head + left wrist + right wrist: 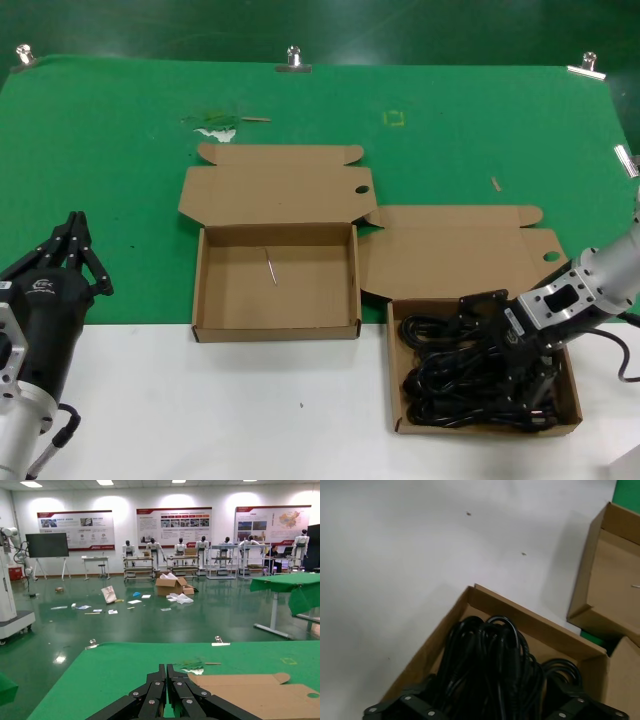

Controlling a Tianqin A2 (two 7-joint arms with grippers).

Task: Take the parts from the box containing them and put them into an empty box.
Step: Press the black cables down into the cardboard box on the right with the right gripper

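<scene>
The coiled black power cord (506, 677) should come loose still in a bundle when I lift it and leave the others behind, because its loops (503, 625) lie close together.
The parts, black coiled power cords (455, 375), fill the cardboard box (396, 372) at the front right, on the white surface. My right gripper (520, 375) is lowered into this box from the right. In the right wrist view its jaws stand wide apart, open, on either side of a cord bundle (492, 660), and the fingertips are hidden among the cords. The empty box (215, 285), with a round hole in its lid flap (362, 188), sits at the centre. My left gripper (72, 228) is parked at the far left, shut (167, 672), holding nothing.
A thin short stick (271, 267) lies inside the empty box. Both lids lie flat on the green cloth (120, 150) behind the boxes. Small scraps (215, 123) lie on the cloth at the back. Clips (293, 60) hold the cloth's far edge.
</scene>
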